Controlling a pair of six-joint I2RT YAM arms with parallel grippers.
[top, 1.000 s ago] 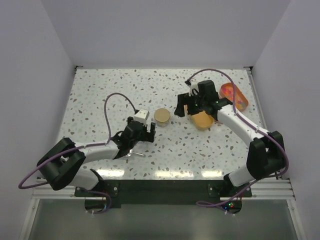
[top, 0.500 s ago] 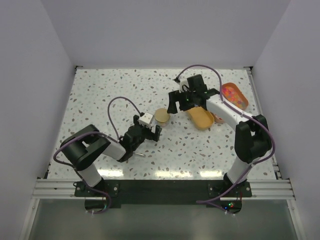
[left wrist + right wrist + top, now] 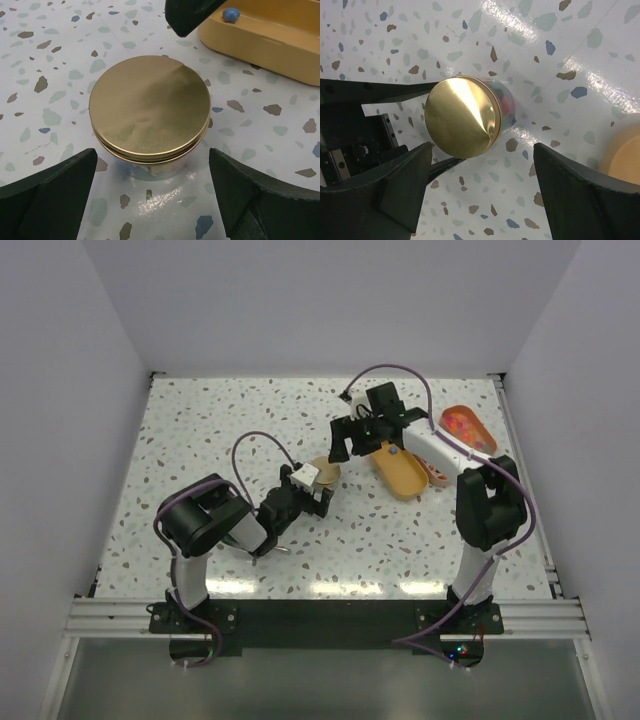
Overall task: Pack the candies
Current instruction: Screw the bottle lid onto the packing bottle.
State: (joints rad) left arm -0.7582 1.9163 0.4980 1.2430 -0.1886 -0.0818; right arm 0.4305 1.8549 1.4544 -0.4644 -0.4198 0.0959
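Observation:
The jar [image 3: 327, 471] stands in front of the left gripper's open fingers, so the robot should move them in and grip the glass [image 3: 154, 172] before the right gripper turns the gold lid.
A small glass jar with a shut gold lid [image 3: 327, 469] stands mid-table; it also shows in the left wrist view [image 3: 150, 110] and the right wrist view [image 3: 461, 116]. Mixed-colour candies [image 3: 507, 106] show through its glass. More candies [image 3: 462, 424] lie in an orange bowl [image 3: 479, 440] at the far right. One blue candy [image 3: 230, 14] lies in a yellow tray [image 3: 402, 476]. My left gripper [image 3: 318, 498] is open, with its fingers on either side just short of the jar. My right gripper [image 3: 345, 445] is open and empty, hovering just beyond the jar.
The yellow tray lies right of the jar, near my right arm. A small metal object [image 3: 268, 549] lies on the table under my left arm. White walls enclose the table on three sides.
My left gripper has moved right and forward up to the jar. My right gripper has swung left from over the yellow tray to the jar's far side.

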